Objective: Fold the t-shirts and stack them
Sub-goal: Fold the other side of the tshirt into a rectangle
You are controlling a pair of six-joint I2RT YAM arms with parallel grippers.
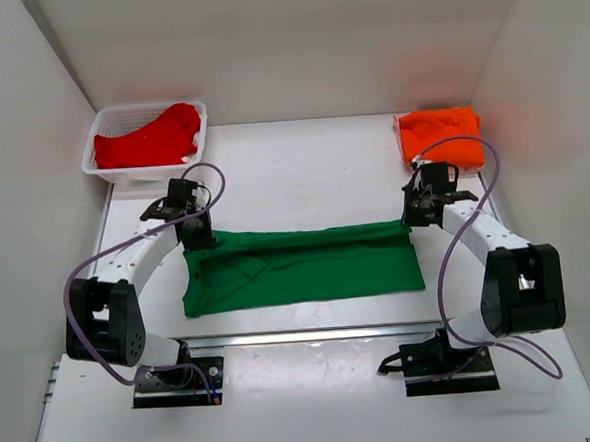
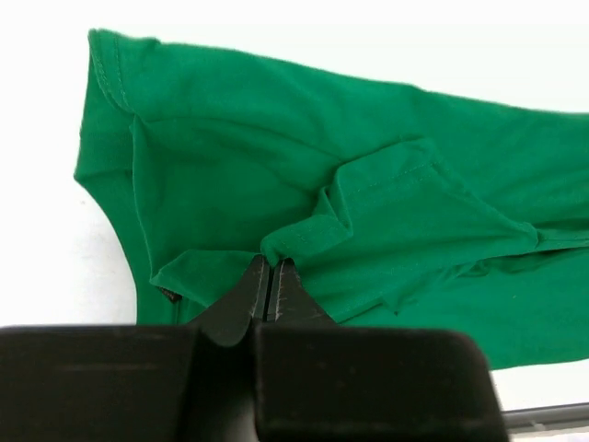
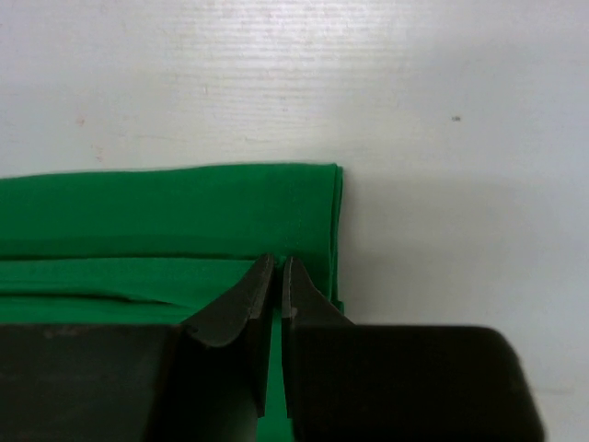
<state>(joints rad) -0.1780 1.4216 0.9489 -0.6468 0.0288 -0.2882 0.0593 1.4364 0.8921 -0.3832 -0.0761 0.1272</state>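
Observation:
My left gripper should open, take the upper layer near the collar end (image 1: 205, 273) again and draw it a little toward my base to flatten it, because the green t-shirt (image 1: 308, 267) is bunched up there.
The green t-shirt (image 1: 303, 266) lies folded into a long band across the table's middle. My left gripper (image 1: 198, 237) is shut on a bunched fold at its far left corner; in the left wrist view (image 2: 270, 265) cloth (image 2: 368, 203) is pinched at the tips. My right gripper (image 1: 412, 219) is shut on the far right corner; in the right wrist view (image 3: 279, 262) the folded edge (image 3: 184, 212) sits between the jaws. The orange t-shirt (image 1: 440, 132) lies folded at the back right. The red t-shirt (image 1: 150, 140) is in the basket.
The white mesh basket (image 1: 99, 128) stands at the back left against the wall. White walls close the left, right and back sides. Bare white table (image 1: 302, 170) lies behind the green shirt; the arm bases (image 1: 174, 379) are at the near edge.

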